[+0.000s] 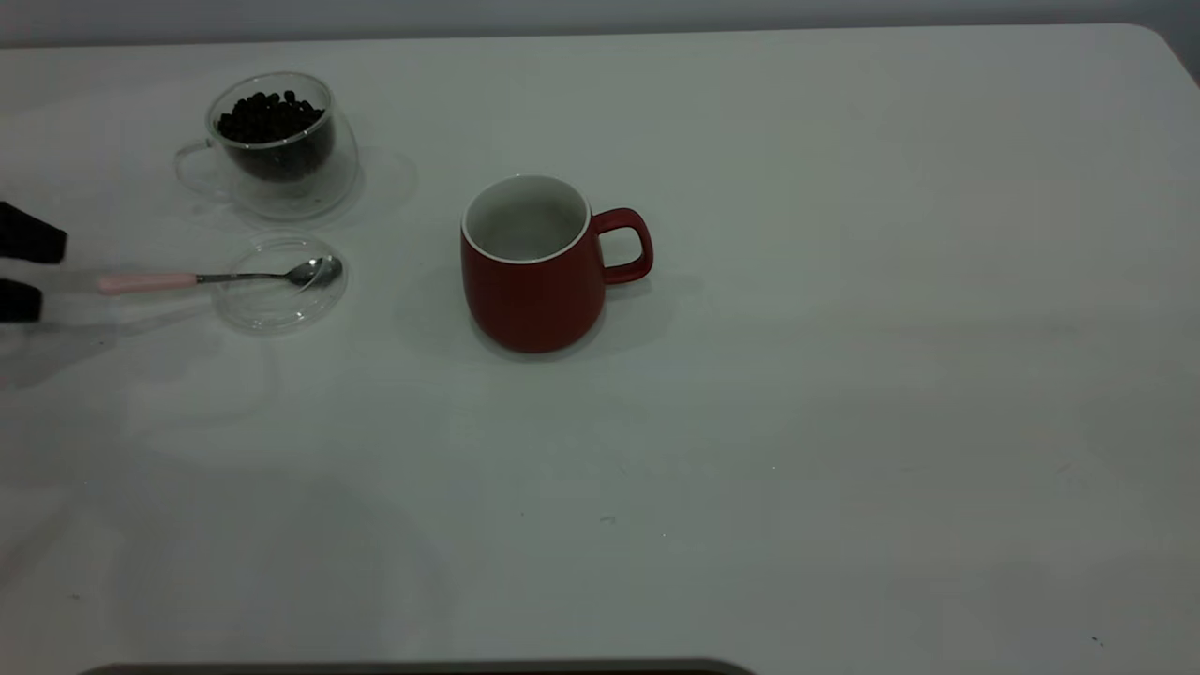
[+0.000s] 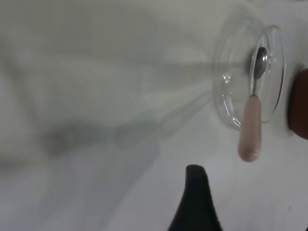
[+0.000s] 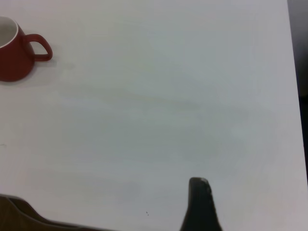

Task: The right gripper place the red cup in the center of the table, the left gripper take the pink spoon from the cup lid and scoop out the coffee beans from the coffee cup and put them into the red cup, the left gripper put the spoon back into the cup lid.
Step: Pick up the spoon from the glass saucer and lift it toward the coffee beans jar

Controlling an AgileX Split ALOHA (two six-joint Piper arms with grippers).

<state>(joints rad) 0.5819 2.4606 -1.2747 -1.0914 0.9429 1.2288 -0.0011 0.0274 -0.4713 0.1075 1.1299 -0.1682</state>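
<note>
The pink spoon's bowl [image 1: 316, 271] is small next to the heap of coffee beans [image 1: 270, 118], so the spoon will hold only a little pile when I scoop.
The red cup [image 1: 534, 281] stands upright near the middle of the table [image 1: 844, 375], handle to the right, white inside. The coffee cup [image 1: 281, 150], far left, holds coffee beans [image 1: 270, 116]. In front of it lies the cup lid [image 1: 272, 305]. The pink spoon [image 1: 150, 281] rests with its metal bowl on the lid and its handle pointing left. My left gripper [image 1: 23, 267] is open at the left edge, just short of the handle's end. The left wrist view shows one finger [image 2: 195, 197], the spoon [image 2: 251, 130] and the lid [image 2: 231, 77]. One right finger [image 3: 199, 204] shows, far from the red cup [image 3: 14, 55].
The table's rounded corner [image 1: 1158, 42] is at the far right. A dark strip [image 1: 422, 667] runs along the near edge. In the right wrist view the table's edge [image 3: 291, 72] is close by, and a dark shape [image 3: 19, 211] sits in the corner.
</note>
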